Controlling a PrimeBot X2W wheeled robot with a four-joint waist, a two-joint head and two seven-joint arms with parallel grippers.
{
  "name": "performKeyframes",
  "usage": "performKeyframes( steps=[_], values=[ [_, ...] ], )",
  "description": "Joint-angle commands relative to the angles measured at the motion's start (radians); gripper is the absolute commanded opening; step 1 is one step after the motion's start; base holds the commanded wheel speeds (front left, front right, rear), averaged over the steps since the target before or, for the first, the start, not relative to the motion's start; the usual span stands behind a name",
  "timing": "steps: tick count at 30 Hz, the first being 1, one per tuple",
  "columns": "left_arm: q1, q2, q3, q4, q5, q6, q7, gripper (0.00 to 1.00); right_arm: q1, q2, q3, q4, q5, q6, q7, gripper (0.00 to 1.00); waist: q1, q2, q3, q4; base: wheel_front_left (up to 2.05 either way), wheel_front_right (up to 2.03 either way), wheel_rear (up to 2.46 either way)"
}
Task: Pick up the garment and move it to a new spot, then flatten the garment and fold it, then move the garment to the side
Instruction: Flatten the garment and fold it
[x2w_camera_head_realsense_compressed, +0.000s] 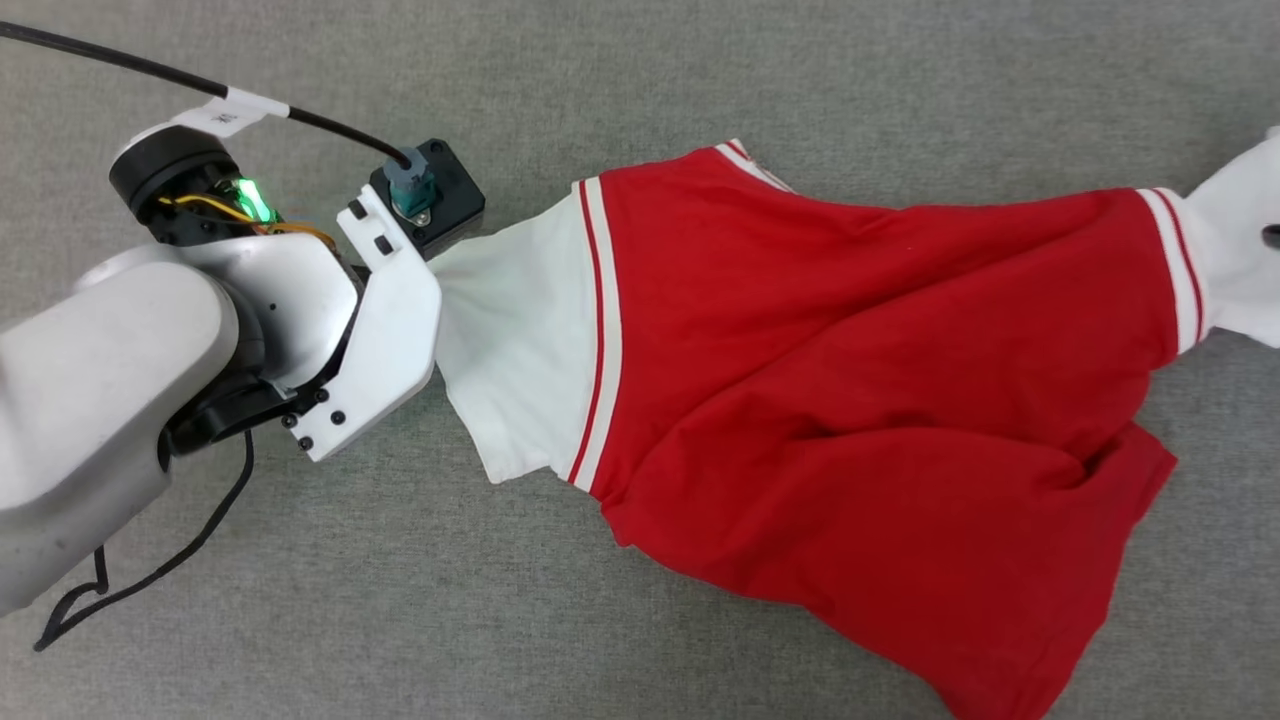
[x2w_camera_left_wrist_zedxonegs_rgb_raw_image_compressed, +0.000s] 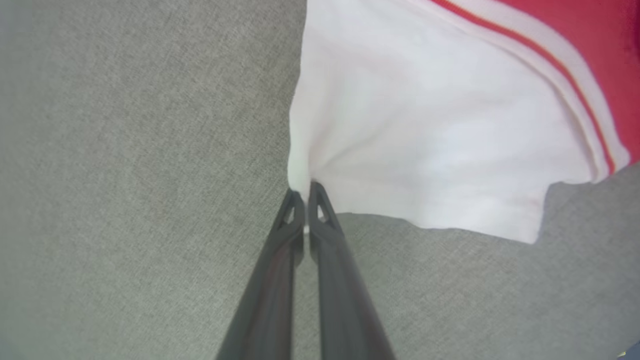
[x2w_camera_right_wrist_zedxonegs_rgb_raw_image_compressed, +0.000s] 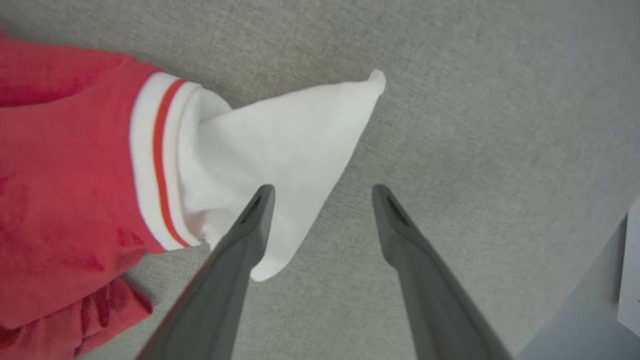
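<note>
The red body (x2w_camera_head_realsense_compressed: 882, 480) will open out almost flat when I lift and spread the garment, because loose diagonal folds (x2w_camera_head_realsense_compressed: 780, 354) run between the white sleeves.
The garment (x2w_camera_head_realsense_compressed: 860, 400) is a red T-shirt with white sleeves, stretched out crumpled across the grey cloth surface (x2w_camera_head_realsense_compressed: 640, 70). In the left wrist view my left gripper (x2w_camera_left_wrist_zedxonegs_rgb_raw_image_compressed: 305, 192) is shut on the edge of one white sleeve (x2w_camera_left_wrist_zedxonegs_rgb_raw_image_compressed: 425, 140), which puckers at the fingertips. In the head view the left wrist housing (x2w_camera_head_realsense_compressed: 385, 310) covers those fingers at the sleeve's (x2w_camera_head_realsense_compressed: 520, 340) left end. My right gripper (x2w_camera_right_wrist_zedxonegs_rgb_raw_image_compressed: 324, 190) is open just above the other white sleeve (x2w_camera_right_wrist_zedxonegs_rgb_raw_image_compressed: 295, 135); its left finger (x2w_camera_right_wrist_zedxonegs_rgb_raw_image_compressed: 250, 225) lies over the cloth and holds nothing. That sleeve (x2w_camera_head_realsense_compressed: 1240, 260) reaches the head view's right edge.
A black cable (x2w_camera_head_realsense_compressed: 150, 575) trails on the surface under my left arm, and another (x2w_camera_head_realsense_compressed: 320, 125) runs to the wrist camera. In the right wrist view a paler floor strip (x2w_camera_right_wrist_zedxonegs_rgb_raw_image_compressed: 595, 305) and a white object (x2w_camera_right_wrist_zedxonegs_rgb_raw_image_compressed: 631, 270) lie past the surface's lower right edge.
</note>
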Motion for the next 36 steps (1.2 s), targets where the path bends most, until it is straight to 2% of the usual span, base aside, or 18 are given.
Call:
performKeyframes(
  steps=[1,11,12,13,20,23,28,36],
  values=[
    [-0.014,-0.004,0.000,-0.003,0.007,0.001,-0.003,0.00,0.009,0.016,-0.002,0.011,0.002,-0.001,-0.005,1.00,-0.0001,0.0000,0.019,0.013,0.00,0.00,0.00],
    [-0.018,-0.006,-0.002,0.009,0.010,-0.001,-0.017,0.00,0.133,0.093,0.044,0.100,0.022,-0.001,-0.073,1.00,-0.0001,0.0000,0.049,0.017,0.00,0.00,0.00],
    [-0.017,-0.006,-0.002,0.012,0.009,-0.001,-0.019,0.00,0.132,0.092,0.050,0.096,0.020,-0.001,-0.087,0.22,-0.0001,0.0000,0.048,0.015,0.00,0.00,0.00],
    [-0.015,-0.005,-0.003,0.015,0.008,-0.002,-0.021,0.00,0.126,0.092,0.048,0.096,0.021,-0.001,-0.105,0.00,-0.0001,0.0000,0.046,0.014,0.00,0.00,0.00],
    [0.021,-0.015,-0.004,0.051,0.011,0.001,-0.075,0.00,0.069,0.089,0.022,0.113,0.019,-0.001,-0.234,0.00,-0.0001,0.0000,-0.033,-0.010,0.00,0.00,0.00],
    [0.039,-0.019,-0.003,0.073,0.017,0.000,-0.116,0.00,0.059,0.083,0.040,0.102,0.010,-0.001,-0.311,0.00,-0.0001,0.0000,-0.089,-0.022,0.00,0.00,0.00],
    [0.054,-0.024,0.008,0.097,0.028,0.002,-0.190,0.00,0.064,0.042,0.081,0.064,0.012,-0.001,-0.418,0.00,-0.0001,0.0000,-0.182,-0.039,0.00,0.00,0.00],
    [0.032,-0.024,0.065,0.120,0.036,0.038,-0.304,0.00,0.024,-0.011,0.091,0.013,0.004,-0.001,-0.588,0.00,-0.0001,0.0000,-0.294,-0.054,0.00,0.00,0.00]
  ],
)
